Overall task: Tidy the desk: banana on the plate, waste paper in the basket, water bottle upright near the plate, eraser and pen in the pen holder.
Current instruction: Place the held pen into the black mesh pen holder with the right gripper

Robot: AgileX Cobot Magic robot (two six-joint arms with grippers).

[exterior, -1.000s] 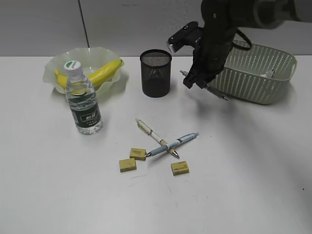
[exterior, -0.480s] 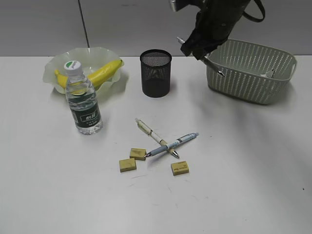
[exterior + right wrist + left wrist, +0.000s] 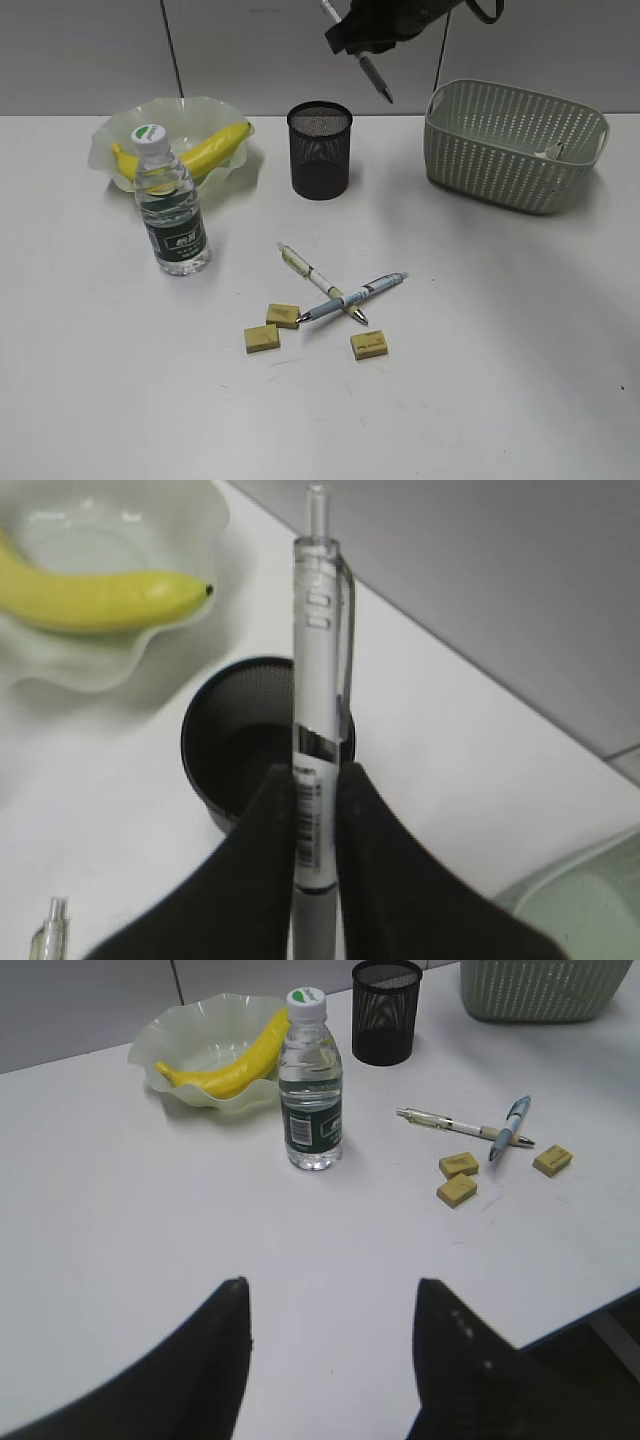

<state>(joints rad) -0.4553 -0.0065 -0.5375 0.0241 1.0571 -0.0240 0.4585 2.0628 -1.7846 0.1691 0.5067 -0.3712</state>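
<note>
I should move the pen's tip, hanging past the pen holder's rim on the basket's side, over the pen holder's opening with my right gripper before lowering it.
My right gripper is shut on a clear-barrelled pen and holds it high above and just right of the black mesh pen holder, its tip pointing down. The holder also shows below the pen in the right wrist view. Two more pens lie crossed on the desk, with three yellowish erasers around them. The banana lies in the wavy green plate. The water bottle stands upright in front of the plate. My left gripper is open and empty over bare desk.
The pale green basket stands at the back right with a scrap of waste paper inside by its right wall. A grey wall runs behind the desk. The desk's near edge shows at the lower right of the left wrist view.
My right gripper has risen and moved left with the pen, from beside the basket's left wall to high above the pen holder. Everything on the desk has stayed put.
</note>
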